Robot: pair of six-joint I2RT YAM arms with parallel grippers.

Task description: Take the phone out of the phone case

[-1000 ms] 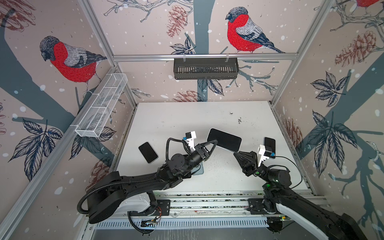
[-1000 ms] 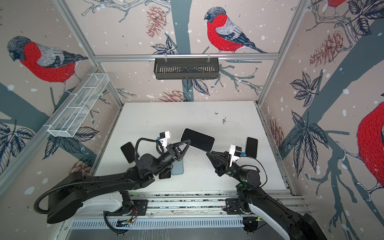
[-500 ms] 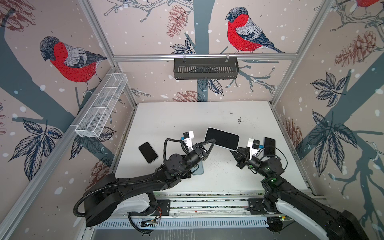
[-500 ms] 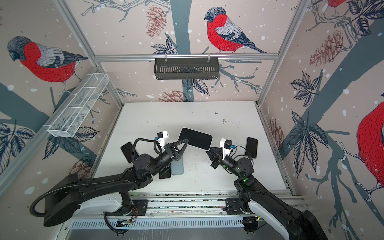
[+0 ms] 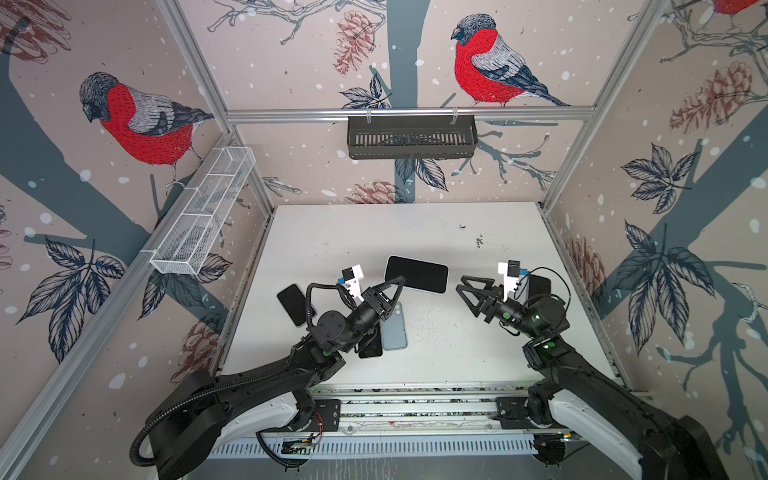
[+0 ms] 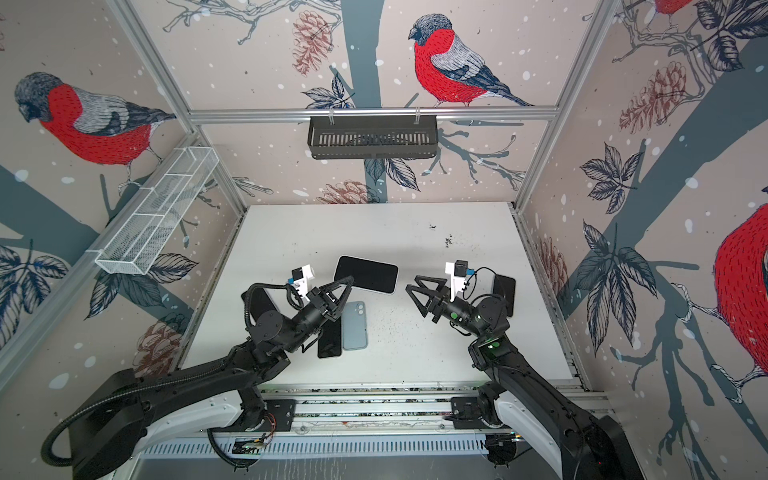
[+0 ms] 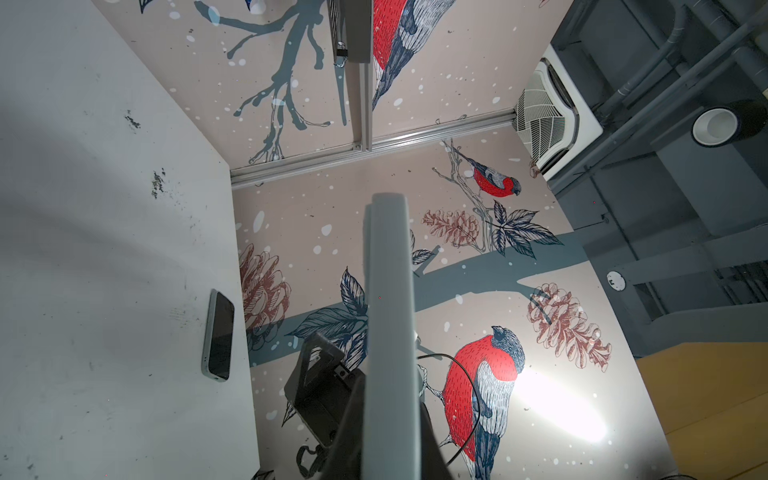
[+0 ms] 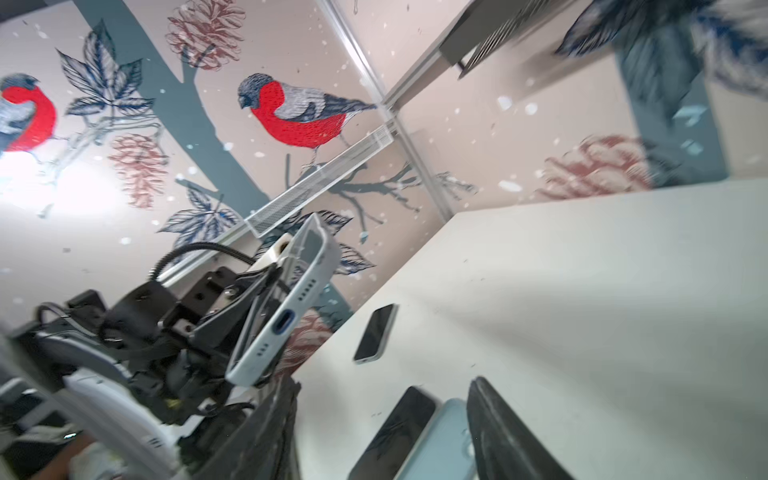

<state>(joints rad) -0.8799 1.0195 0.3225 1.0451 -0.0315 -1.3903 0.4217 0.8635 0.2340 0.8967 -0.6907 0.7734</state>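
The phone case's port end (image 8: pixel 283 320) slants outside my right gripper's fingers, so next I turn that gripper in line with the phone case and grab that end.
A phone with a black screen, in a pale phone case (image 5: pixel 416 274) (image 6: pixel 365 274), hangs level above the middle of the table. My left gripper (image 5: pixel 400 281) (image 6: pixel 350 282) is shut on its near left edge. The left wrist view shows the phone (image 7: pixel 390 332) edge-on between the jaws of that gripper (image 7: pixel 390 449). In the right wrist view its port end (image 8: pixel 282 324) faces the camera. My right gripper (image 5: pixel 460 282) (image 6: pixel 411 281) (image 8: pixel 382 436) stands open a short way right of the phone, touching nothing.
On the white table (image 5: pixel 436 232) lie a pale blue phone face down (image 5: pixel 395 328) (image 8: pixel 440 440), a black one beside it (image 5: pixel 372 347) (image 8: pixel 399 432), another at the left (image 5: pixel 293 303) and one behind the right arm (image 5: pixel 538 284) (image 7: pixel 219 336). Baskets hang on the walls.
My right gripper, shut at the phone's right end before, has opened and the phone has moved away from it. The left gripper still holds the phone, shifted slightly left.
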